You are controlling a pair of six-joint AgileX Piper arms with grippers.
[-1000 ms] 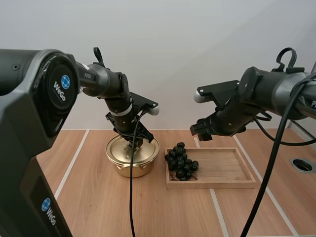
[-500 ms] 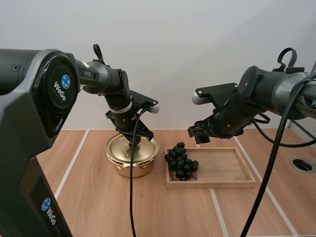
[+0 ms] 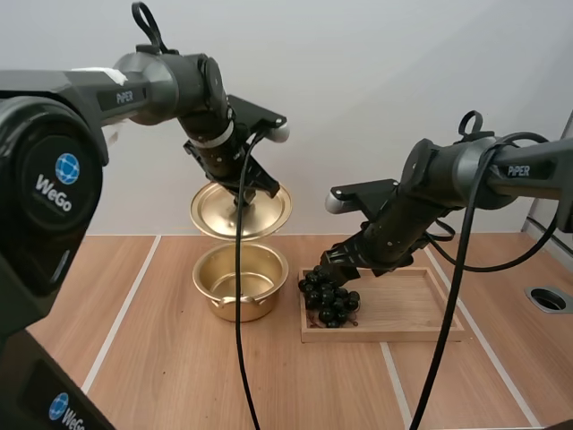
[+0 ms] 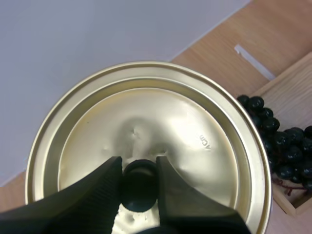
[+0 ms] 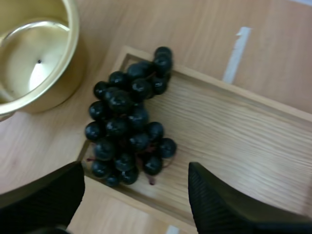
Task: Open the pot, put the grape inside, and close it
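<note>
I expect the whole bunch (image 5: 126,122) to come up together and leave the tray empty when I lift it, because reddish stems stick out among the dark grapes.
My left gripper (image 3: 253,186) (image 4: 138,187) is shut on the black knob (image 4: 139,181) of the golden lid (image 3: 240,211) (image 4: 146,141), which hangs tilted in the air above the pot. The golden pot (image 3: 240,280) (image 5: 35,58) stands uncovered on the table with nothing inside. A bunch of dark grapes (image 3: 329,296) (image 5: 127,121) lies at the left end of the wooden tray (image 3: 412,309) (image 5: 243,141). My right gripper (image 3: 333,261) (image 5: 134,187) hovers open just above the grapes, its fingers (image 5: 222,202) wide apart on either side of the bunch.
White tape lines (image 3: 128,300) run along the wooden table. A round hole (image 3: 548,298) sits in the tabletop at the far right. The right half of the tray is bare.
My left gripper has lifted the lid off the pot and raised it. My right gripper has come down and to the left, over the grapes.
</note>
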